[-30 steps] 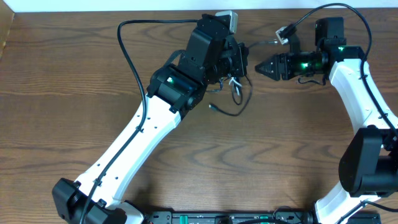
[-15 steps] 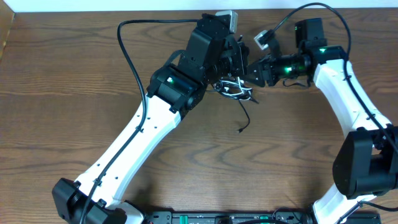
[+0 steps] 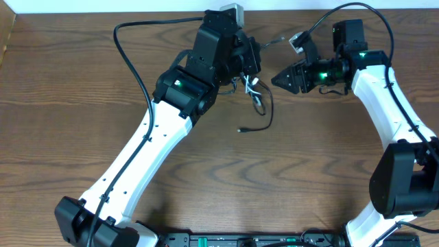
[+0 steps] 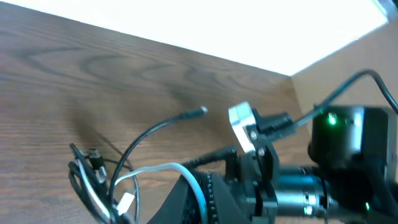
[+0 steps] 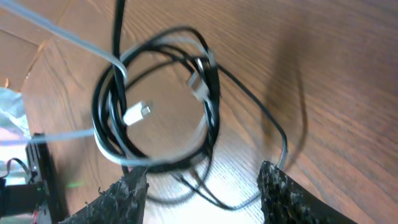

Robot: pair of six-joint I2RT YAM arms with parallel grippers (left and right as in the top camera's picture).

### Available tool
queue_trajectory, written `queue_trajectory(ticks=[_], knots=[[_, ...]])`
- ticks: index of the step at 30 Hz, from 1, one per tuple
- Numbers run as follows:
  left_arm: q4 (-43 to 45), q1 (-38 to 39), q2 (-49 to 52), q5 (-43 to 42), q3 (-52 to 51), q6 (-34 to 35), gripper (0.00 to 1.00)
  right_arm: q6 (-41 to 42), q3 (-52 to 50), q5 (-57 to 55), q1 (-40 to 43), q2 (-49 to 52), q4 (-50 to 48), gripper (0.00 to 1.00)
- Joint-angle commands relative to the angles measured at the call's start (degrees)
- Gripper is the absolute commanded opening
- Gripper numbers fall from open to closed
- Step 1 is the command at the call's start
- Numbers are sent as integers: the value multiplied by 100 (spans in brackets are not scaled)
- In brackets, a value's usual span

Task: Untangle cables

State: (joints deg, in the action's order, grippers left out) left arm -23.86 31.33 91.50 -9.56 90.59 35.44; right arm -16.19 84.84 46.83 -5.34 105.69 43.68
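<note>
My right gripper is open, and black loops are twisted with the white cord (image 5: 210, 102) under my left gripper. My right gripper should move in, take the coil's near side (image 5: 186, 163) and pull black cord out.
The cables (image 3: 255, 92) are a small coiled bundle of black and white cord hanging just under my left gripper (image 3: 252, 68). A loose black tail ends in a plug (image 3: 240, 129) above the table. In the left wrist view the bundle (image 4: 87, 180) is at lower left and the white cord (image 4: 186, 171) runs over my left gripper (image 4: 211, 208) into its shut jaws. My right gripper (image 3: 276, 79) is open and empty, just right of the bundle, pointing at it. The right wrist view shows the coil (image 5: 155, 106) and a white plug (image 5: 137, 114) ahead of the right gripper (image 5: 205, 199), apart from it.
The table's far edge (image 3: 137, 12) runs close behind both grippers, with a white wall beyond. A thick black robot wire (image 3: 130, 41) loops left of the left arm. Another robot wire (image 3: 357, 8) arcs over the right arm.
My right gripper has drawn back to the right, away from the bundle. My left gripper has shifted left and toward the far edge with the bundle, and the black tail has swung left.
</note>
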Motion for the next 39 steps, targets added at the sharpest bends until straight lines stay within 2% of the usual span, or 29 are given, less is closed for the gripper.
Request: queue_trajectory(ticks=[1, 9, 25, 34, 39], knots=[[35, -26, -170, 369, 46, 308, 7, -584, 11, 2, -76, -105, 177, 53], [59, -26, -170, 428, 46, 391, 7, -1137, 11, 0, -411, -105, 302, 52], [57, -26, -170, 431, 46, 393, 7, -1137, -98, -299, -599, -103, 540, 50], [55, -26, -170, 476, 46, 437, 7, -1132, -540, -448, -789, -103, 479, 45], [33, -26, -170, 1032, 46, 973, 8, -1137, -590, -450, -791, -103, 262, 47]])
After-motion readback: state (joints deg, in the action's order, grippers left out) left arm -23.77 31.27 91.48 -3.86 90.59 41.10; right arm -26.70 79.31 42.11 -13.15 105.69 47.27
